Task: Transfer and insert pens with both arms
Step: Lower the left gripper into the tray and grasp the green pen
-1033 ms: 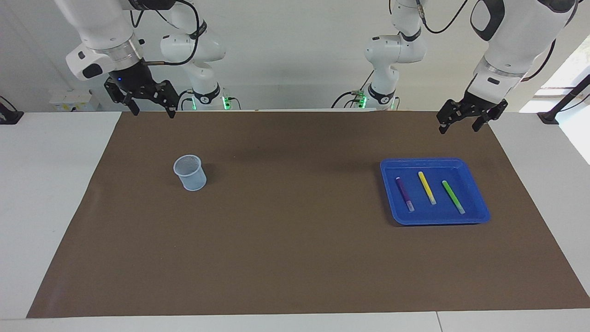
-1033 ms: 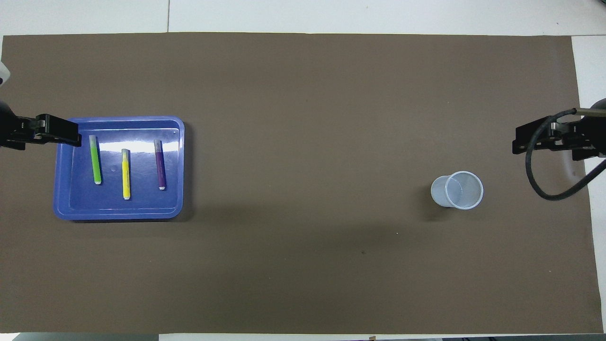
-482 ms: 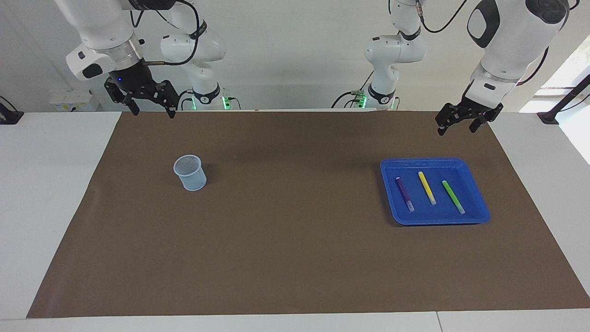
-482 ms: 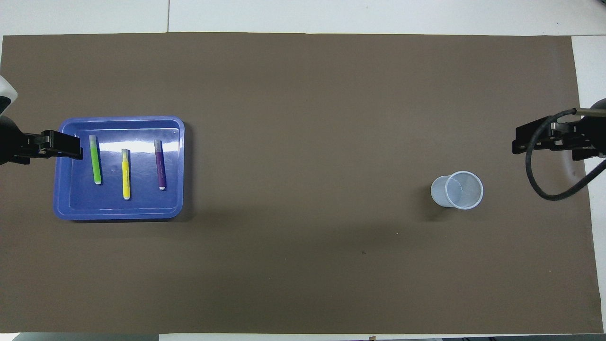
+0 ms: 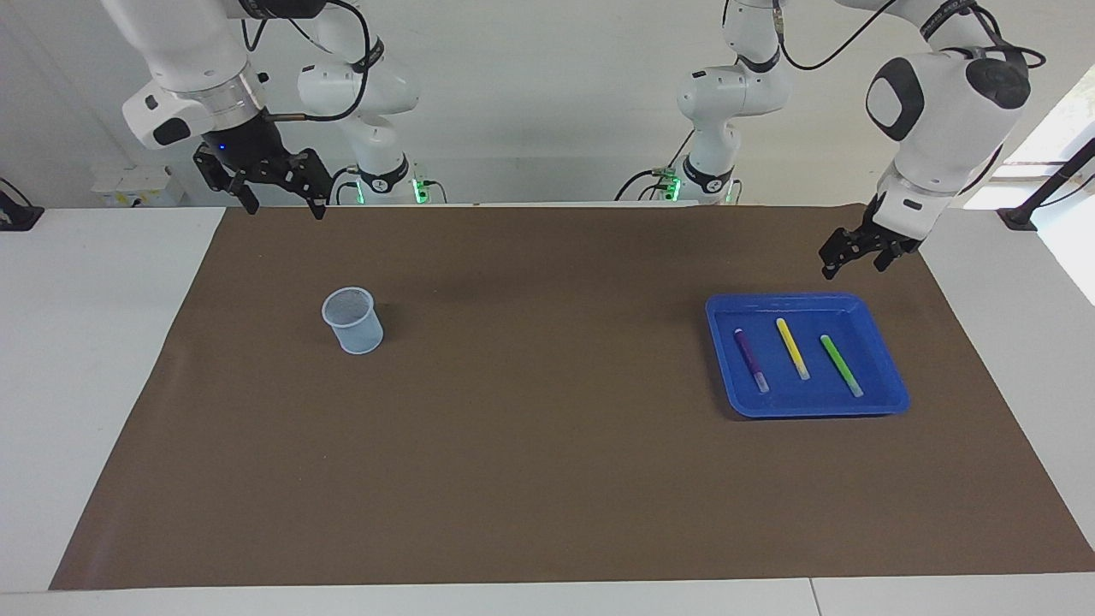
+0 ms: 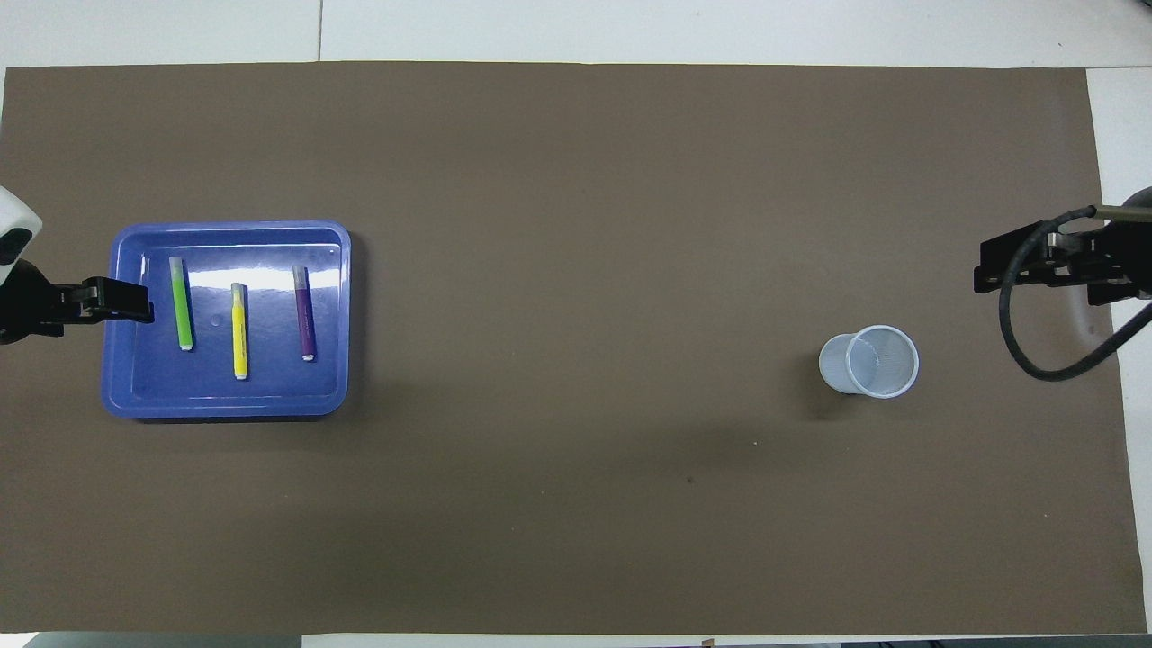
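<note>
The green pen is clear of the yellow pen (image 6: 239,331), so I should go on lowering my left gripper's open fingers until they straddle the green pen's middle (image 6: 182,303).
Three pens lie side by side in a blue tray (image 5: 891,402) (image 6: 225,409): a purple pen (image 5: 751,359) (image 6: 304,313), a yellow pen (image 5: 792,348) (image 6: 238,330) and a green pen (image 5: 841,365) (image 6: 182,303). My left gripper (image 5: 854,268) (image 6: 121,301) hangs open in the air over the tray's edge at the left arm's end of the table, close to the green pen, holding nothing. My right gripper (image 5: 287,210) (image 6: 1035,261) waits open and empty, raised over the mat at the right arm's end.
A pale blue mesh cup (image 5: 352,320) (image 6: 871,361) stands upright on the brown mat (image 5: 547,479) toward the right arm's end. The white table (image 5: 85,342) borders the mat on all sides.
My left gripper has come lower and drawn along the tray's edge toward the green pen's middle. The right arm, pens, tray and cup have not moved.
</note>
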`<action>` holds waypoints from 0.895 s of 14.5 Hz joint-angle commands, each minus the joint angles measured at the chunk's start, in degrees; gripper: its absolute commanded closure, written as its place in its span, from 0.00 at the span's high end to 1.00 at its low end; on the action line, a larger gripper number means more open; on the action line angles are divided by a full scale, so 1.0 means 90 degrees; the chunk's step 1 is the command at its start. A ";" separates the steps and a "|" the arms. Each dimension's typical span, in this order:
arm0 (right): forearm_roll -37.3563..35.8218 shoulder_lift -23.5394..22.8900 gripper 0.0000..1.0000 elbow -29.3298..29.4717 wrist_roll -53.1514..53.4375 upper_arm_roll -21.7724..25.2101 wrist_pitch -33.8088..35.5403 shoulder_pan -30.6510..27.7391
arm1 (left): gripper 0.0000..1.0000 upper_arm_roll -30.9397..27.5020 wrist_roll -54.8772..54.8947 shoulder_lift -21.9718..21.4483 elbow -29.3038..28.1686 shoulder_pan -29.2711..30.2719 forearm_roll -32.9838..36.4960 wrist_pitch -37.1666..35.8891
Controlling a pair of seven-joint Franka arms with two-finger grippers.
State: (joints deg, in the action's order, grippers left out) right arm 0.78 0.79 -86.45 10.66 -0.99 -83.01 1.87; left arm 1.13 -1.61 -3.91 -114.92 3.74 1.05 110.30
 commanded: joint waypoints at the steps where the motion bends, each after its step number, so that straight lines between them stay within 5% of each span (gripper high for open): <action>1: 0.0099 -0.0029 1.00 0.0094 -0.0149 -0.0027 0.0122 -0.0052 | 1.00 0.0059 0.0179 0.0724 -0.0034 0.0209 0.0079 0.0769; 8: 0.0099 -0.0029 1.00 0.0094 -0.0149 -0.0037 0.0132 -0.0052 | 1.00 0.0059 0.0364 0.2132 0.0024 0.0552 0.0079 0.2245; 13: 0.0108 -0.0029 1.00 0.0094 -0.0149 -0.0037 0.0132 -0.0052 | 0.96 0.0069 0.0355 0.2416 0.0034 0.0552 0.0069 0.2295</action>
State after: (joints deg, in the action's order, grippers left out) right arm 0.78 0.79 -86.45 10.66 -1.03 -83.01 1.88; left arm 1.25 1.09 16.56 -115.52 8.10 1.06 130.66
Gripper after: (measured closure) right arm 0.000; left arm 0.013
